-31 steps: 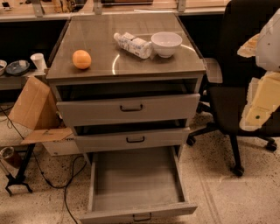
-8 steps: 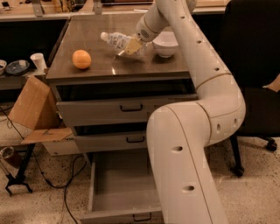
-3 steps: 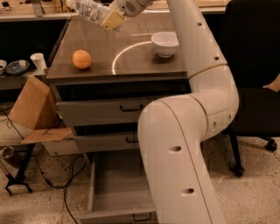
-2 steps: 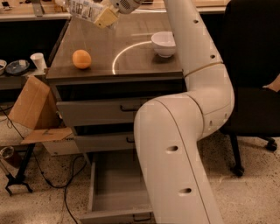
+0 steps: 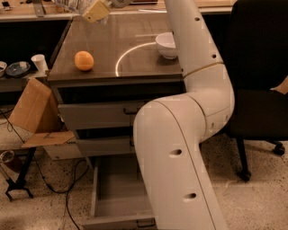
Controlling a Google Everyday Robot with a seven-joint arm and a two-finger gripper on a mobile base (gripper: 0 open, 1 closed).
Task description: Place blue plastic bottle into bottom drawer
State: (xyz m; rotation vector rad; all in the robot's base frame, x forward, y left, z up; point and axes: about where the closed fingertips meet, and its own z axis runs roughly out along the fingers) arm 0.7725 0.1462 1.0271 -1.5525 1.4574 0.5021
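Note:
The plastic bottle point(image 5: 77, 4) is above the far end of the cabinet top, so next my gripper pulls the bottle back past the cabinet top's front edge before moving down toward the bottom drawer point(image 5: 119, 186).
My gripper point(image 5: 92, 10) is at the top edge of the view, above the far left of the cabinet top, shut on the clear plastic bottle point(image 5: 72, 5). The clear crinkled bottle sticks out to the left of the tan fingers point(image 5: 96, 11) and is partly cut off by the frame's top. The bottom drawer point(image 5: 118, 191) is pulled out at floor level, its grey tray partly hidden behind my white arm point(image 5: 180, 148).
An orange point(image 5: 84, 60) sits on the left of the cabinet top point(image 5: 130, 54) and a white bowl point(image 5: 167, 45) at the right. The two upper drawers are ajar. A cardboard box point(image 5: 33, 114) stands at left, a black chair point(image 5: 261, 90) at right.
The gripper has lifted the bottle off the cabinet top, beside the bowl, and carried it up and to the left, now near the top edge of the view.

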